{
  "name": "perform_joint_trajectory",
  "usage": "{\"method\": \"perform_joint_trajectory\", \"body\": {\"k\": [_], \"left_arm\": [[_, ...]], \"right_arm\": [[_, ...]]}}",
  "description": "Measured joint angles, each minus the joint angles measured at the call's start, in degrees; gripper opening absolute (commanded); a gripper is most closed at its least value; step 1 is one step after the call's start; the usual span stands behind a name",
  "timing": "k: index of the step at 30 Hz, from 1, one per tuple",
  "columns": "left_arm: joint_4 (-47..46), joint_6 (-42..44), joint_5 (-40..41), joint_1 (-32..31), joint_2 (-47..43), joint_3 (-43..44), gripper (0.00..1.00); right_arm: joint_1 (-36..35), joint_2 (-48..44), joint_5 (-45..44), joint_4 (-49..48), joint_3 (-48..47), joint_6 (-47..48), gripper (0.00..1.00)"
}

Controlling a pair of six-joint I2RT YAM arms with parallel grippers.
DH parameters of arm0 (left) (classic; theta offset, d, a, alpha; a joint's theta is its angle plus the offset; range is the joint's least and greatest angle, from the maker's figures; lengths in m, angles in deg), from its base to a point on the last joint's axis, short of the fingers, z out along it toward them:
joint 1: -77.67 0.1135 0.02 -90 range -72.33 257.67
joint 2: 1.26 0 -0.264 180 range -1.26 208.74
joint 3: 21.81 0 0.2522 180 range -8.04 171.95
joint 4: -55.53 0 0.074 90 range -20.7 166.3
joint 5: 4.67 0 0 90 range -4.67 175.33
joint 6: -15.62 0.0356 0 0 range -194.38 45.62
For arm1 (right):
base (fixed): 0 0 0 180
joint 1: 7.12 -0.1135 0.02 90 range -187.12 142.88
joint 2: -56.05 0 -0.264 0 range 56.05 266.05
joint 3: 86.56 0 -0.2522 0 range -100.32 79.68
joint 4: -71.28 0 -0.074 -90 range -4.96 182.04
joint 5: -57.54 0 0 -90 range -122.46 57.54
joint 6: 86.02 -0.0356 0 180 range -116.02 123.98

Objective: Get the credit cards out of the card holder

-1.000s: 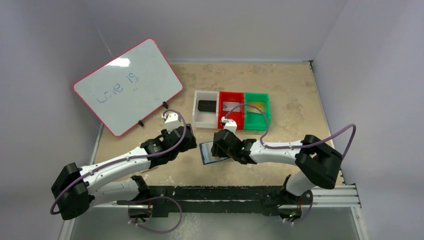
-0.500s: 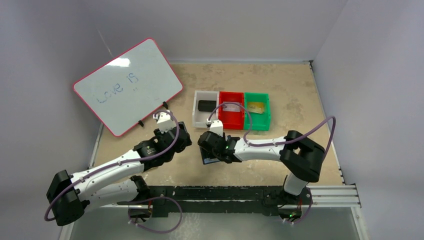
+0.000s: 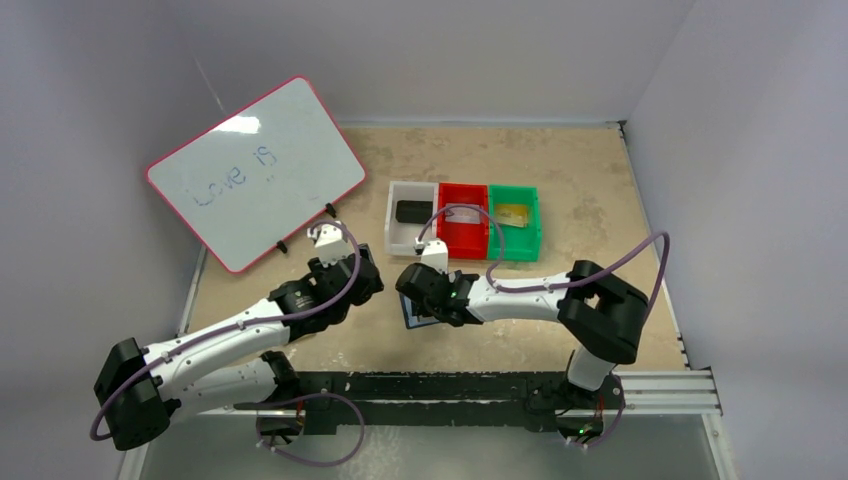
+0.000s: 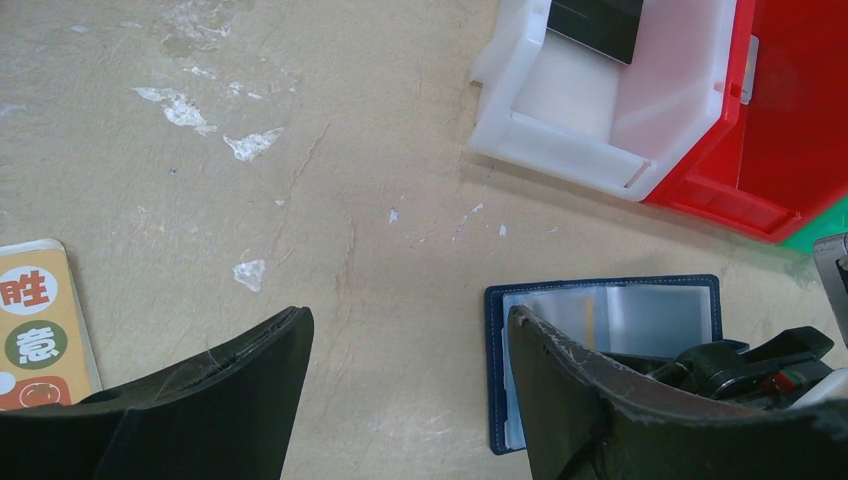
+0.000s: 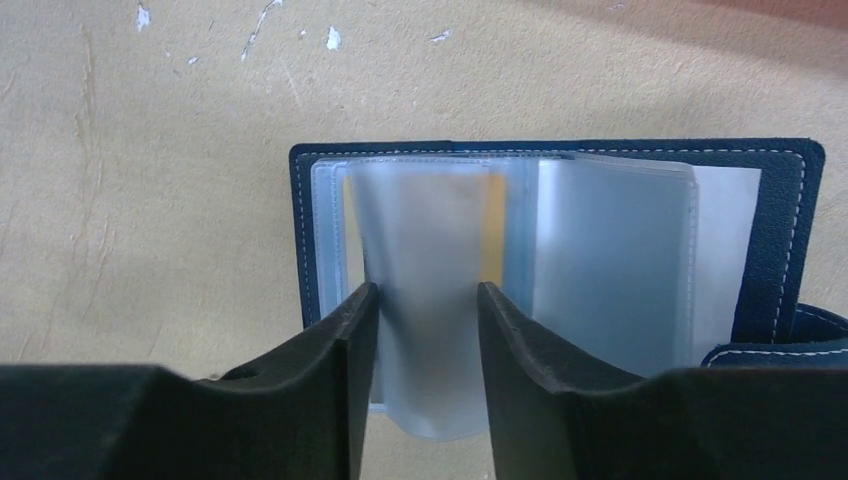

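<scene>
My right gripper should close further and tilt in from the card holder's strap side point(image 5: 785, 325), because it is straight over the bowed sleeve point(image 5: 430, 290) and my left gripper lacks space.
The navy card holder point(image 5: 782, 240) lies open on the table, its frosted sleeves fanned out. My right gripper point(image 5: 427, 292) hangs straight over it, and one frosted sleeve point(image 5: 425, 215) bows up between the fingers, squeezed at both edges. A yellow-orange strip point(image 5: 492, 235), apparently a credit card's edge, shows behind that sleeve. In the top view the right gripper point(image 3: 428, 300) covers most of the card holder point(image 3: 412, 320). My left gripper point(image 4: 408, 318) stands open over bare table just left of the card holder point(image 4: 600, 300), with nothing between its fingers.
White point(image 3: 398, 232), red point(image 3: 463, 240) and green point(image 3: 513, 240) bins stand in a row just behind the grippers, each with something flat inside. A whiteboard point(image 3: 255, 170) leans at the back left. An orange pad point(image 4: 35, 320) lies left of the left gripper.
Over the second both arms swung left and the right gripper settled over the card holder. Since half a second ago the arms have barely moved.
</scene>
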Motion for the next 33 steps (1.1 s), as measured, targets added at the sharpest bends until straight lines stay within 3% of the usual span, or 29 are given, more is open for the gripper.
{"method": "perform_joint_trajectory", "body": {"k": [9, 14, 21, 33], "left_arm": [[-0.2, 0.1, -0.6, 0.0, 0.3, 0.0, 0.71], [-1.7, 0.3, -2.5, 0.0, 2.0, 0.0, 0.71], [-5.8, 2.2, -8.2, 0.0, 4.8, 0.0, 0.70], [-22.1, 5.3, -26.8, 0.0, 17.5, 0.7, 0.68]], "right_arm": [[0.3, -0.9, 0.1, -1.2, 1.5, -0.7, 0.10], [2.1, -4.2, 4.8, -6.4, 6.2, -1.9, 0.13], [11.0, -13.9, 16.4, -20.7, 20.3, -7.4, 0.16], [14.4, -15.5, 22.9, -36.1, 30.9, -16.9, 0.18]]}}
